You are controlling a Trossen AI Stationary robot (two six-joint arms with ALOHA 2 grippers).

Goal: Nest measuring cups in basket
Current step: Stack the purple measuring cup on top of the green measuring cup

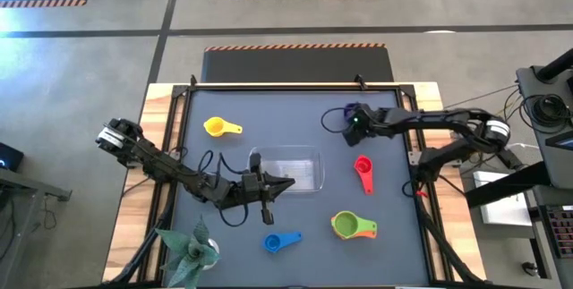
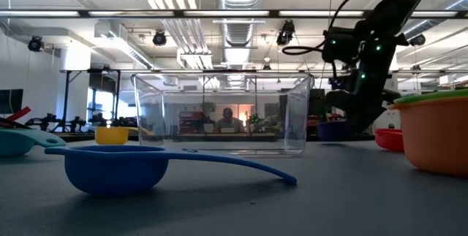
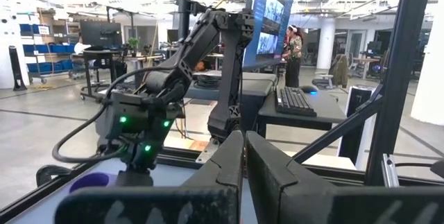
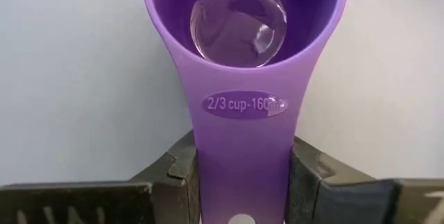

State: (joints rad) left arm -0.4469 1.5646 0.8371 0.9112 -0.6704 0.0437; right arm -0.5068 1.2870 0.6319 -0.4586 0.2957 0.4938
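Observation:
I should keep carrying the purple cup with my right gripper until it nests in the green cup's bowl (image 1: 345, 224), because the purple cup's bowl (image 4: 239, 24) faces up and the green cup's bowl lies open.
My right gripper (image 1: 351, 123) (image 4: 243, 182) stands over the table's far right part, shut on the purple measuring cup (image 4: 239, 23) (image 2: 333, 129). My left gripper (image 1: 286, 182) (image 3: 243, 160) hangs shut above the near left side of the clear basket (image 1: 288, 169) (image 2: 223, 115), touching nothing. On their bottoms on the table are the yellow cup (image 1: 216, 128), the red cup (image 1: 363, 165), the blue cup (image 1: 273, 242) (image 2: 113, 166) and the green cup nested in the orange cup (image 1: 351, 226). The teal cup (image 2: 14, 142) shows only in the low view. My right gripper pinches the purple cup's flat handle (image 4: 243, 148) between its two fingers (image 4: 182, 175), one on each long edge, near the free end. The fingers come from above, pointing down, across the handle. The bowl is upright and level; in the low view it seems to sit on the table.
A green artificial plant (image 1: 188, 249) stands at the table's near left corner. Wooden rails and a raised frame (image 1: 269, 85) border the dark mat. A person sits in the room beyond the basket (image 2: 228, 119). Bare mat lies between the yellow cup and the purple cup.

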